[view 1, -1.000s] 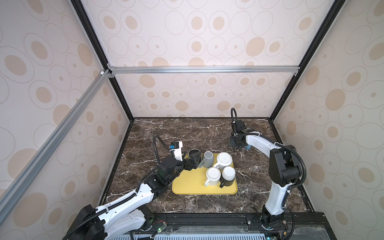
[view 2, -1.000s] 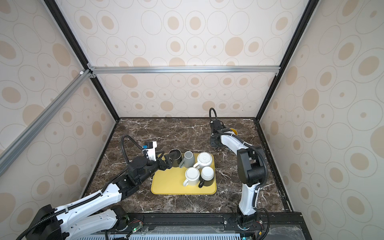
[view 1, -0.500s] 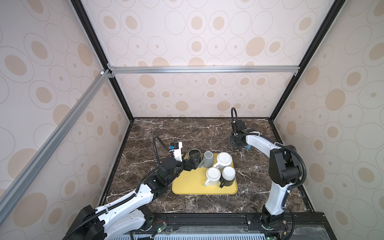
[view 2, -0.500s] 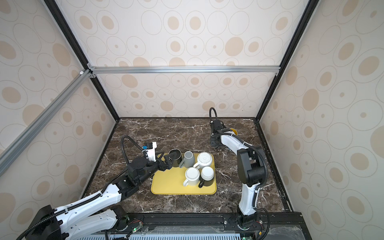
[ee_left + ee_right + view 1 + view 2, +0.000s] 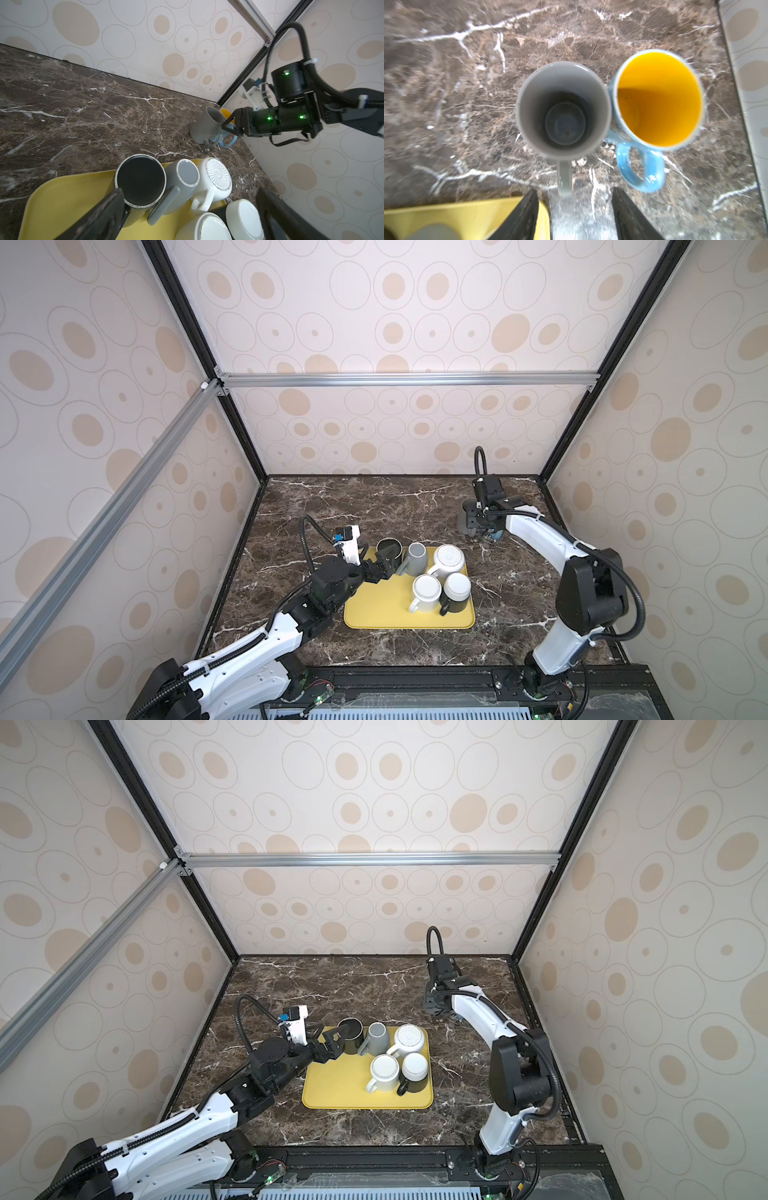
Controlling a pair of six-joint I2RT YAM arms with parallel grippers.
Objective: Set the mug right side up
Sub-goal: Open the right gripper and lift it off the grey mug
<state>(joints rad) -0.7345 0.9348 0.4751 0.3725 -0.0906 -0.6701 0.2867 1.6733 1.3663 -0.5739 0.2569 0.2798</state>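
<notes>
The black mug's handle (image 5: 127, 212) sits off-centre near my left gripper's finger, so next I back away and lower that gripper's fingers to either side of the mug's handle.
A grey mug (image 5: 563, 108) stands right side up on the marble at the back right, and shows in the left wrist view (image 5: 204, 126) and in a top view (image 5: 463, 522) too. My right gripper (image 5: 574, 192) hangs just above its handle, open, with nothing between the fingers; both top views (image 5: 480, 531) (image 5: 436, 1009) show it there. My left gripper (image 5: 380, 568) (image 5: 191, 199) is wide open and well above the yellow tray (image 5: 374, 614). Beyond its fingers (image 5: 116, 199) sits an upright black mug (image 5: 140, 180) (image 5: 389, 549). I cannot tell whether they touch.
A blue mug (image 5: 658, 99) with a yellow inside stands upright against the grey mug, near the right wall. On the tray, a grey mug (image 5: 415, 558), two white mugs (image 5: 446, 560) (image 5: 426, 591) and a black mug (image 5: 457, 589) stand upside down, packed together.
My right gripper has opened and let go of the grey mug, which stays upright. The left arm has moved slightly to the left.
</notes>
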